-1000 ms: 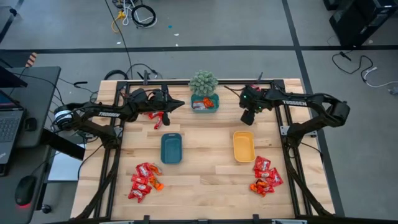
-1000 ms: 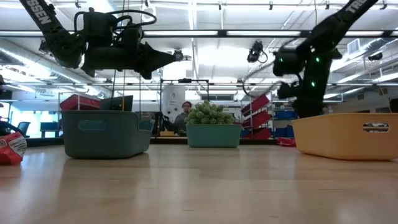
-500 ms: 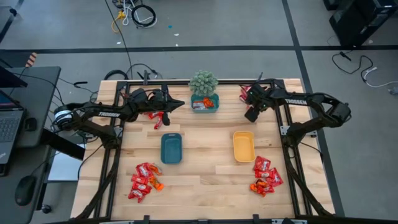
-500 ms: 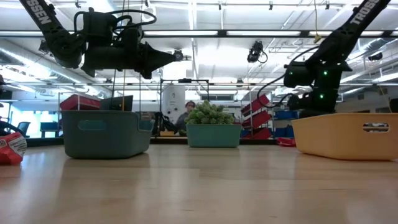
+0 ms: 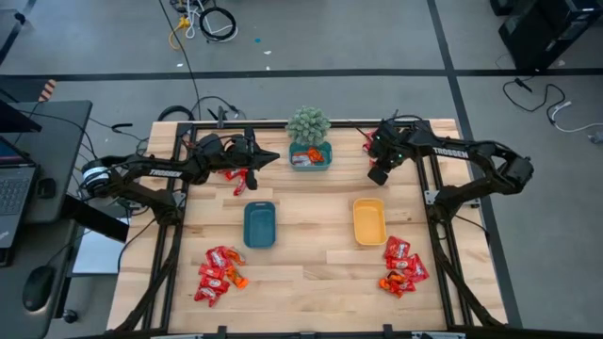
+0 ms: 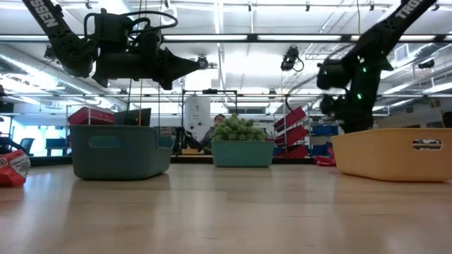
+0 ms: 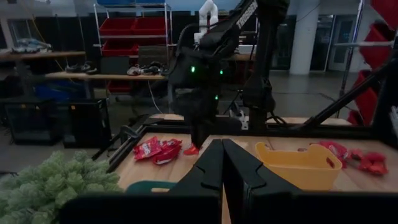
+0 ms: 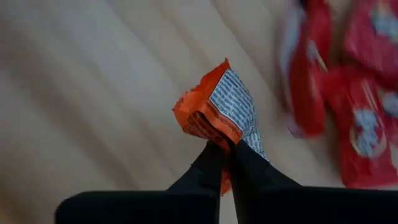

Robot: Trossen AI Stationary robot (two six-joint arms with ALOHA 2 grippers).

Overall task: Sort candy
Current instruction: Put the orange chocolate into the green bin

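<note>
My right gripper keeps carrying the orange candy packet (image 8: 219,107) until it hangs over the teal tray (image 5: 312,157), since the packet matches the candy in that tray.
My right gripper (image 8: 224,148) is shut on an orange candy packet (image 8: 214,109) near the table's far right corner (image 5: 377,175). Red candy packets (image 8: 364,124) lie on the table just beside it. More candy lies in heaps at the near left (image 5: 219,273), near right (image 5: 403,266) and far left (image 5: 236,175). A blue tray (image 5: 259,224) and a yellow tray (image 5: 368,221) stand mid-table. A teal tray (image 5: 310,157) stands at the far edge. My left gripper (image 5: 273,155) hangs shut over the far left, holding nothing. My right gripper pinches the orange packet's crumpled end (image 8: 219,138) between its two fingertips (image 8: 208,163), coming from above and pointing down. In the left wrist view the packet (image 7: 191,149) hangs just below the fingers, close over the table top. Whether it is clear of the wood, I cannot tell.
A small green potted plant (image 5: 308,125) stands behind the teal tray. The black frame rails (image 5: 429,179) run along the table's sides. Bare wood lies between the blue and yellow trays and toward the near edge.
My right gripper dipped down toward the red candies at the far right corner, then rose again and came back a little toward the table's left. It now has the orange packet between its fingers.
</note>
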